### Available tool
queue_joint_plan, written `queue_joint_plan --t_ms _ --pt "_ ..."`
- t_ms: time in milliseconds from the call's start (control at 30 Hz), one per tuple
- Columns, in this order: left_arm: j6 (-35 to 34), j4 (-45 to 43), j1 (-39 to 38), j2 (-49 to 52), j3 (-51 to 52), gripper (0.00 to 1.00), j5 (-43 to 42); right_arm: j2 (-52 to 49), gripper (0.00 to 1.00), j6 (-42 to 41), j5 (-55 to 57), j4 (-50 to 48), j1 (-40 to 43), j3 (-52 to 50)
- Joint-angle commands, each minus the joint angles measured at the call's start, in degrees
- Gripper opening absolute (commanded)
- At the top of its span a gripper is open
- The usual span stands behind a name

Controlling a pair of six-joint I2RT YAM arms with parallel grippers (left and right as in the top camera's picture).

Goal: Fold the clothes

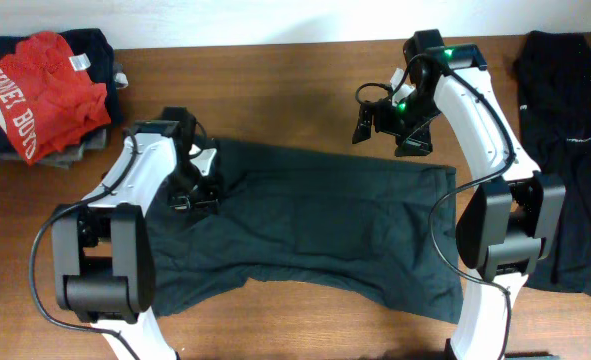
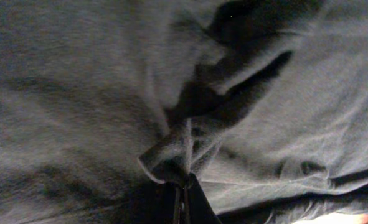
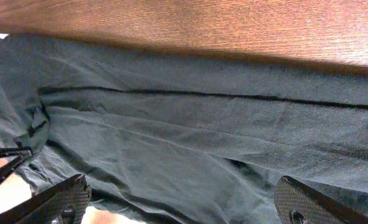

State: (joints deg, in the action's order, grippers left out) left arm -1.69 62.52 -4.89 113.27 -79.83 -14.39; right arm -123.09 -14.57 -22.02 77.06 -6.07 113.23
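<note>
The T-shirt's pinched tuft is bunched up in my left gripper. Next, my left gripper lets go and takes hold of the cloth by the dark crease to smooth it before folding.
A dark grey-green T-shirt lies spread across the middle of the table. My left gripper is down on its left part, shut on a pinched fold of the cloth. My right gripper hovers open above the shirt's far right edge, nothing between its fingers; the shirt fills its view below the wood. More clothes lie aside: a red shirt with white lettering on a dark pile at the far left, and a black garment at the right.
The wooden table shows bare along the far edge and at the front. The folded pile sits in the far left corner. The black garment runs down the right edge, close to the right arm's base.
</note>
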Motion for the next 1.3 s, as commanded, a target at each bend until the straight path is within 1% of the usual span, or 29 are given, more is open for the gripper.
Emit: queue_joint_plan --t_ms 0,133,200,233,267,300,333,367,400,500,700,767,800,833,900,967,1133,1233,1267 --pt "1.36 0.42 -1.07 -0.59 -1.03 0.01 -0.85 0.44 0.99 0.13 -0.46 -0.07 -0.35 -0.20" --pt "1.36 0.81 -1.46 -0.59 -1.03 0.01 0.39 0.46 0.99 0.13 -0.46 -0.09 -0.35 -0.20" --pt "1.33 1.77 -1.46 -0.59 -1.03 0.01 3.30 0.46 0.98 0.13 -0.44 -0.13 -0.35 -0.20" --pt "1.31 2.34 -1.46 -0.59 -1.03 0.03 5.07 0.46 0.99 0.11 -0.46 -0.17 -0.35 -0.20" --pt "1.29 2.84 -1.46 -0.59 -1.03 0.08 6.88 0.46 0.99 0.13 -0.44 -0.20 -0.35 -0.20" --pt "1.03 3.45 -1.46 -0.59 -1.03 0.16 9.40 0.46 0.99 0.11 -0.44 -0.20 -0.35 -0.20" --pt "0.22 3.69 -1.46 -0.59 -1.03 0.20 11.06 0.44 0.99 0.11 -0.44 -0.20 -0.35 -0.20" --pt "-2.03 4.04 -1.46 -0.59 -1.03 0.28 13.64 0.46 0.99 0.11 -0.46 -0.20 -0.35 -0.20" --pt "-3.30 4.24 -1.46 -0.59 -1.03 0.31 15.10 0.46 0.99 0.11 -0.46 -0.20 -0.35 -0.20" --pt "-5.53 5.14 -1.25 -0.59 -1.29 0.32 18.38 0.46 0.99 0.11 -0.46 -0.17 -0.35 -0.20" --pt "-5.57 4.94 -1.84 -0.63 -4.04 0.31 18.25 0.46 0.99 0.09 -0.48 -0.17 -0.35 -0.20" --pt "-5.53 1.77 -2.10 -0.63 -4.55 0.62 17.00 0.46 0.99 0.09 -0.48 -0.17 -0.35 -0.20" --pt "-5.46 0.66 -2.10 -0.61 -4.55 0.67 15.34 0.46 0.99 0.09 -0.48 -0.17 -0.35 -0.20" --pt "-4.57 -0.07 -2.10 -0.61 -4.55 0.70 13.00 0.46 0.99 0.11 -0.48 -0.15 -0.35 -0.20" --pt "-1.27 -0.90 -2.10 -0.61 -4.55 0.73 7.72 0.46 0.99 0.11 -0.48 0.02 -0.35 -0.20" --pt "0.48 -1.07 -2.10 -0.61 -4.55 0.75 4.70 0.46 0.99 0.11 -0.48 0.11 -0.35 -0.20" --pt "0.50 -1.07 -2.95 -0.55 -4.52 0.75 4.50 0.46 0.99 0.11 -0.48 0.02 -0.35 -0.20" --pt "0.52 -1.07 -3.61 -0.50 -4.55 0.70 4.48 0.46 0.99 0.11 -0.48 0.02 -0.35 -0.20" --pt "0.52 -0.83 -3.72 -0.50 -4.52 0.65 4.42 0.46 0.99 0.11 -0.48 0.04 -0.35 -0.20"
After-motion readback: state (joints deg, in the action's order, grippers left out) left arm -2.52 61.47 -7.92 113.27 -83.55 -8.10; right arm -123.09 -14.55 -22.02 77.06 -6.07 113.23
